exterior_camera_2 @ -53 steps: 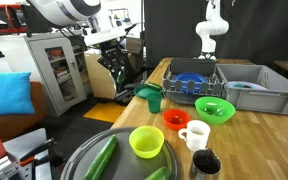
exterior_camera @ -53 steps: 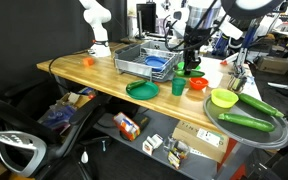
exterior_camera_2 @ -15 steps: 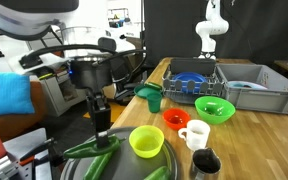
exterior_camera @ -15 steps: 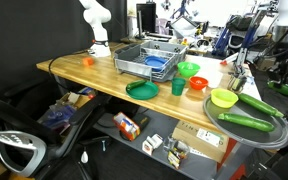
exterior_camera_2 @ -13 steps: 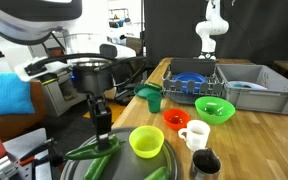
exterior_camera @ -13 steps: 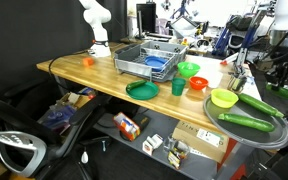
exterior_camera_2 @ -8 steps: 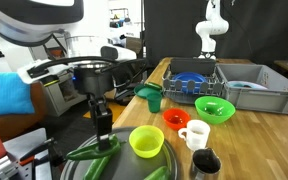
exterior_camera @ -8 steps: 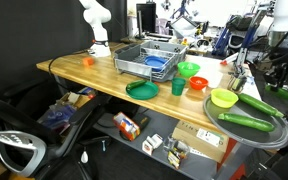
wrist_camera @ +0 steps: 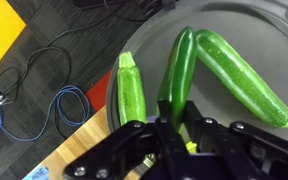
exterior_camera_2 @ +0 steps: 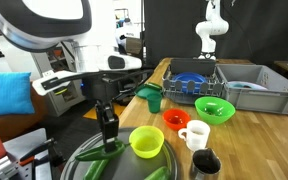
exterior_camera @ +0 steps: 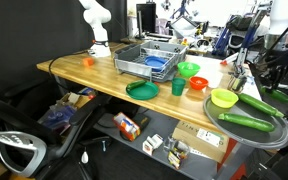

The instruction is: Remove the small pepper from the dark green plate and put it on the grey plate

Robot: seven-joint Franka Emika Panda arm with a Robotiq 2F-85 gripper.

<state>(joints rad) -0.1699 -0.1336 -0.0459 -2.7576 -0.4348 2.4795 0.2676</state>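
Observation:
The small pepper is hanging above the open part of the grey plate (wrist_camera: 210, 100) among the long green vegetables, so I go on lowering my gripper until the pepper rests there.
In the wrist view my gripper (wrist_camera: 174, 128) is shut on the small pepper (wrist_camera: 179, 60), a dark green pod that sticks out between the fingers over the grey plate (wrist_camera: 246, 20). Two long green vegetables lie on either side of it (wrist_camera: 131, 90) (wrist_camera: 240, 75). In an exterior view the gripper (exterior_camera_2: 108, 140) hangs low over the grey plate's (exterior_camera_2: 77, 160) near side, beside the yellow-green bowl (exterior_camera_2: 146, 142). The dark green plate (exterior_camera: 142, 89) sits at the table's front edge, far from the gripper. The grey plate (exterior_camera: 216, 122) also shows.
A white mug (exterior_camera_2: 195, 134), an orange bowl (exterior_camera_2: 176, 119), a bright green bowl (exterior_camera_2: 215, 108) and a green cup (exterior_camera: 178, 87) stand mid-table. A grey wire rack (exterior_camera: 149, 60) with blue dishes is behind. Cables lie on the floor beyond the plate's edge (wrist_camera: 44, 100).
The arm has swung over the grey plate and the gripper has come lower and a little nearer the yellow-green bowl, still holding the pepper.

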